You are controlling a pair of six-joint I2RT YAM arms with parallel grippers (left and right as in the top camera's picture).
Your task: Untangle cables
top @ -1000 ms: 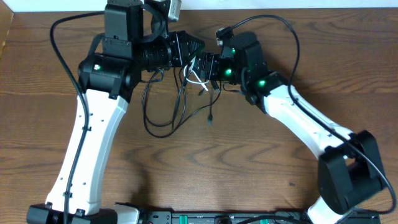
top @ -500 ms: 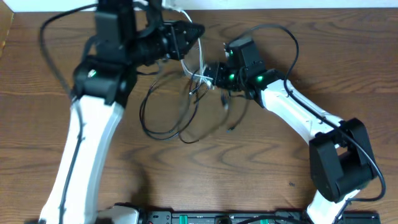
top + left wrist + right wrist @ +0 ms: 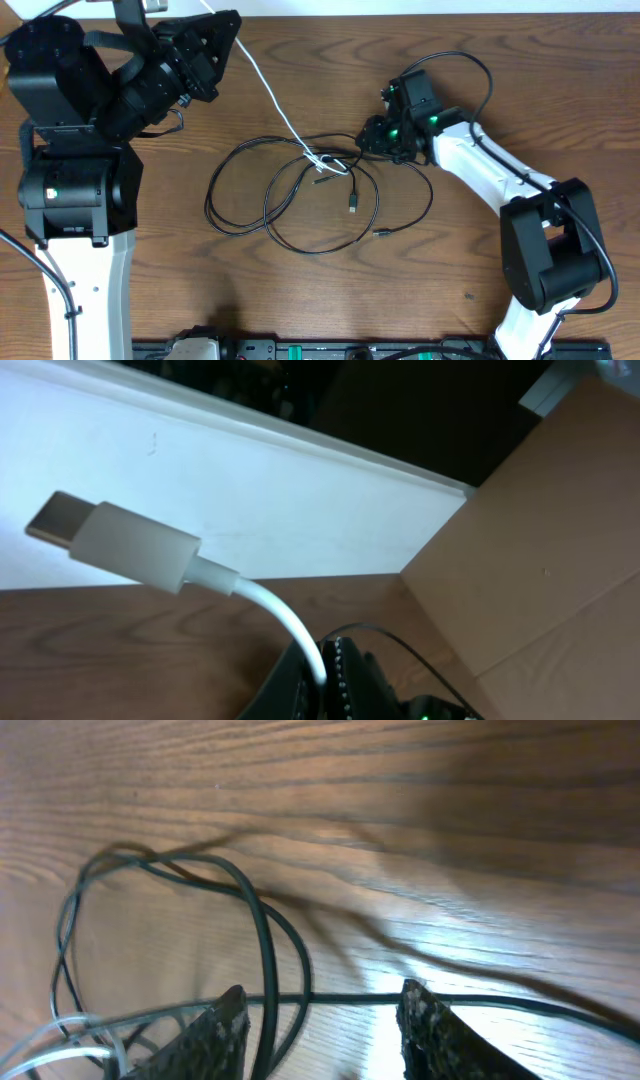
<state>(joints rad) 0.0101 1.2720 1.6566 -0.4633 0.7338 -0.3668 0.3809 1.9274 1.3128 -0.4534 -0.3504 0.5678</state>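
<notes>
The white cable runs taut (image 3: pixel 269 91) from the robot's left gripper into the knot, so the left gripper should bring the white cable down, let it go and take hold at the knot (image 3: pixel 321 163).
My left gripper (image 3: pixel 230 22) is raised at the back left and shut on the white cable (image 3: pixel 275 100). That cable runs taut down to a knot (image 3: pixel 330 165) with the black cables (image 3: pixel 208 205), which lie in loops on the table. In the left wrist view the white plug (image 3: pixel 130 545) sticks out past the left gripper (image 3: pixel 322 660). My right gripper (image 3: pixel 366 145) sits low beside the knot. In its wrist view the right gripper (image 3: pixel 322 1018) stands open, its fingertips (image 3: pixel 228 1012) astride black cable strands (image 3: pixel 265 950), not touching them.
The right arm's own thick black wire (image 3: pixel 470 70) arcs above its wrist. A cardboard box (image 3: pixel 560 510) and a white wall (image 3: pixel 250 490) stand behind the table's far edge. A black rail (image 3: pixel 350 350) runs along the front edge.
The left arm swung left and up, drawing the white cable out taut. The black cables dropped and spread on the table. The right gripper moved right and its jaws opened.
</notes>
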